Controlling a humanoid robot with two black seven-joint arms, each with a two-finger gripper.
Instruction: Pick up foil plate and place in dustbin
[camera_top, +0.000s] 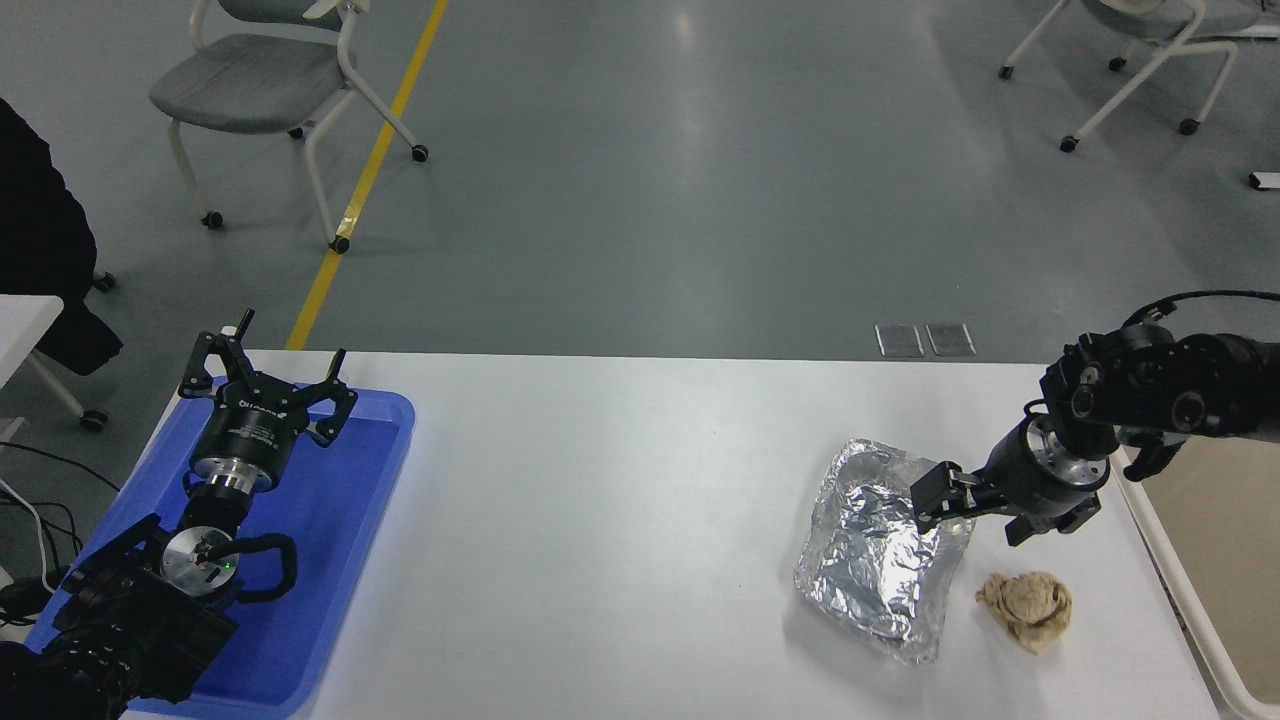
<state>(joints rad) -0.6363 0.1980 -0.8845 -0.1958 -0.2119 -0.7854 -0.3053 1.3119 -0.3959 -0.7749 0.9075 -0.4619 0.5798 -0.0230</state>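
Observation:
I expect the foil plate (882, 554) to keep its tray shape when I lift it by its edge, because a raised rim (818, 514) goes around its crinkled silver bottom.
The foil plate (880, 555) is a shiny crinkled silver tray lying on the white table at the right. My right gripper (975, 510) is down at the plate's far right corner, open. One finger (928, 492) is over the plate and the other (1022, 528) is out past the rim. I cannot tell whether they touch the foil. The dustbin (1172, 585), cream with a thick rim, stands at the right edge, partly cut off by the frame. My left gripper (262, 378) is open and parked over the blue tray at the lower left.
A crumpled tan paper ball (1027, 608) lies just right of the foil plate, between it and the dustbin. A shallow blue tray (340, 540) sits at the table's left end. A chair draped in dark cloth (35, 230) is at the left edge. Chairs stand on the floor beyond.

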